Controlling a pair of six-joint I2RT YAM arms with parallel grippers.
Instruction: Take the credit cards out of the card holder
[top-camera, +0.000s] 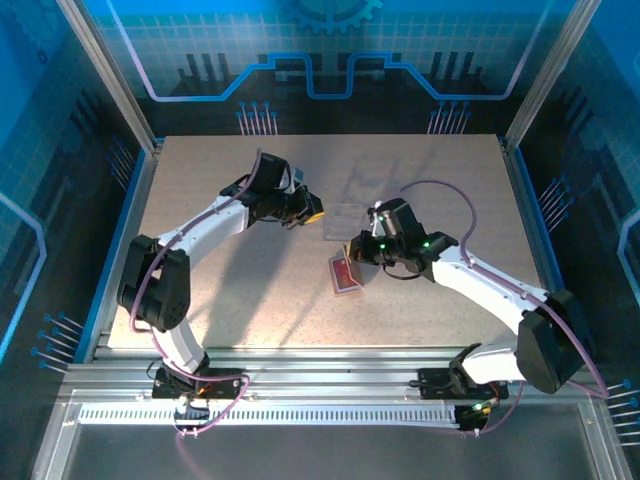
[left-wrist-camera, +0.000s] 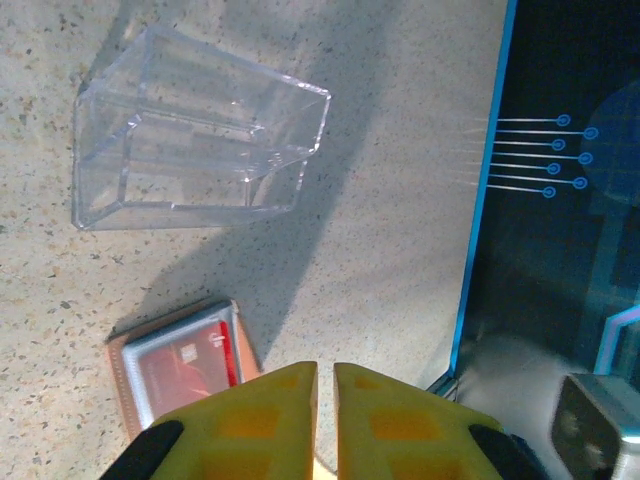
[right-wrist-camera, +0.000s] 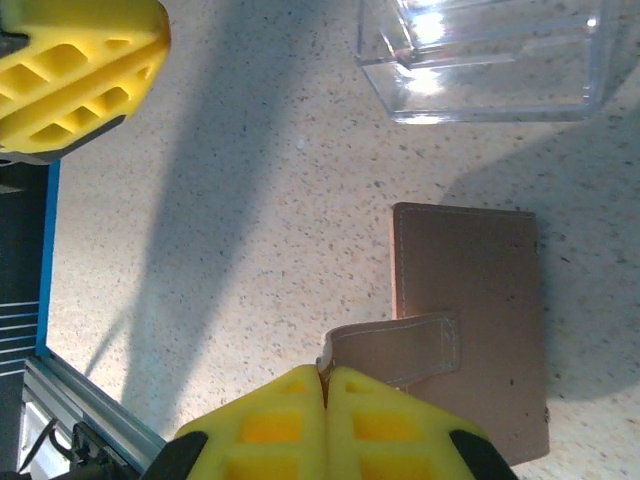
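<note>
Next, I pull the closing tab (right-wrist-camera: 400, 350) away with my right gripper and lay the card holder's brown cover (right-wrist-camera: 472, 265) flat, because the cover stands half open next to the grey pocket.
The card holder (top-camera: 346, 276) lies mid-table, with a red credit card (top-camera: 343, 272) showing in it. In the left wrist view its grey pocket holds the red credit card (left-wrist-camera: 185, 365) inside the brown rim of the card holder (left-wrist-camera: 118, 372). My right gripper (right-wrist-camera: 325, 372) is shut on the end of the closing tab (right-wrist-camera: 405, 350). The brown outer face of the card holder (right-wrist-camera: 470, 285) shows beyond it. My left gripper (left-wrist-camera: 325, 366) hovers just beside the holder with its jaws almost together and nothing between them. From above, the left gripper (top-camera: 308, 210) sits up and left of the right gripper (top-camera: 360, 254).
A clear plastic tray (top-camera: 345, 218) stands just beyond the holder, between the two grippers; it is also the tray (left-wrist-camera: 190, 130) in the left wrist view and the tray (right-wrist-camera: 480, 60) in the right wrist view. Blue-edged walls (left-wrist-camera: 480, 200) bound the table.
</note>
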